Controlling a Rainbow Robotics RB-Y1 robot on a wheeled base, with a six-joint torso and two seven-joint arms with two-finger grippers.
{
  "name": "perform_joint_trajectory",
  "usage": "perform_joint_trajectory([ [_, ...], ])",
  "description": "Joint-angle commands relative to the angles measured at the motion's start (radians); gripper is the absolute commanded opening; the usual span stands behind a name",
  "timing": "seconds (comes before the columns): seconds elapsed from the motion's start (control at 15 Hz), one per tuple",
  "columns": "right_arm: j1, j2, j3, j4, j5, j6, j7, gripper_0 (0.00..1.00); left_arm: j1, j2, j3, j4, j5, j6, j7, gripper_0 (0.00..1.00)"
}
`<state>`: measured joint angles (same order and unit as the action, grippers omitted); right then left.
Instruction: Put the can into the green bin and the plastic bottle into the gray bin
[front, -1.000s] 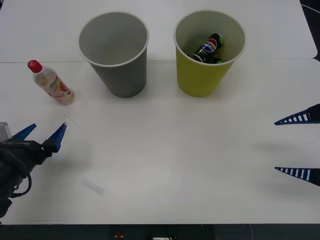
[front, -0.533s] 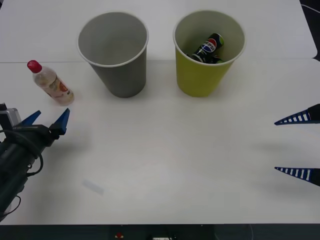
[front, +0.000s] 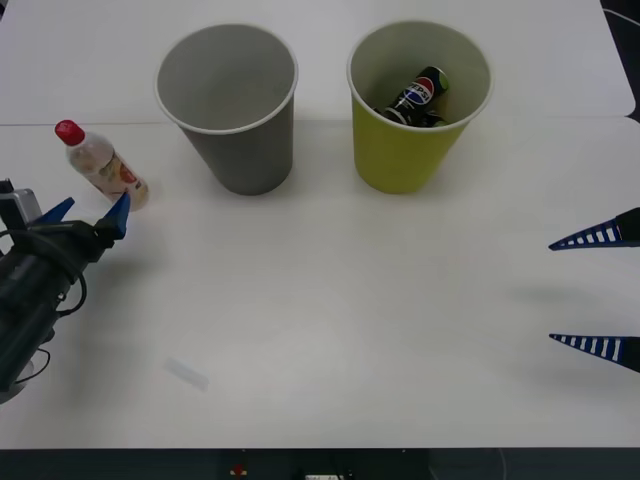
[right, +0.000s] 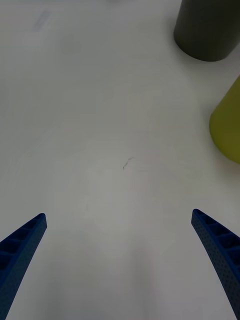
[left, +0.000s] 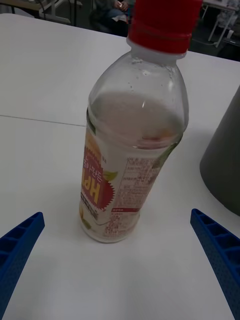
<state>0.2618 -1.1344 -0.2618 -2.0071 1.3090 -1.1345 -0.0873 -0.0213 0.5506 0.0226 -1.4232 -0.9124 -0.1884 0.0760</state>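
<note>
My left gripper still needs to grasp the plastic bottle (front: 105, 168) before it can drop it through the gray bin's opening (front: 227, 78), which is far wider than the bottle, so I expect the bottle to tip against the inside of the gray bin once it is dropped.
The plastic bottle (front: 100, 165) stands upright at the table's far left, red cap on top, and looms close in the left wrist view (left: 131, 150). My left gripper (front: 88, 213) is open just in front of it, one fingertip almost at its base; the blue fingers (left: 20, 240) sit apart from the bottle on either side. The can (front: 420, 95) lies inside the green bin (front: 400, 155). To its left stands the gray bin (front: 250, 160), with nothing visible inside. My right gripper (front: 552, 292) waits open at the right edge, over bare table (right: 118, 214).
A small clear scrap (front: 187, 373) lies on the white table near the front left. The gray bin's wall (left: 225, 165) stands close to the bottle's right. Both bins (right: 207, 30) (right: 227, 125) are far from the right gripper.
My left gripper has moved forward and away from the front edge, closing in on the bottle. The right arm, the bins and the can have not moved.
</note>
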Motion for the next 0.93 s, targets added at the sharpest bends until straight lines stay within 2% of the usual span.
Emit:
perform_joint_trajectory([
  [0.07,0.0,0.0,0.0,0.0,0.0,0.0,0.0,1.0,-0.052,0.0,-0.001,0.052,0.003,0.0,-0.016,1.0],
  [0.6,0.0,0.0,0.0,0.0,0.0,0.0,0.0,1.0,-0.204,-0.014,-0.043,0.188,0.024,0.0,-0.035,1.0],
  [0.93,0.0,0.0,0.0,0.0,0.0,0.0,0.0,1.0,-0.235,-0.018,-0.044,0.213,0.017,0.0,-0.038,1.0],
])
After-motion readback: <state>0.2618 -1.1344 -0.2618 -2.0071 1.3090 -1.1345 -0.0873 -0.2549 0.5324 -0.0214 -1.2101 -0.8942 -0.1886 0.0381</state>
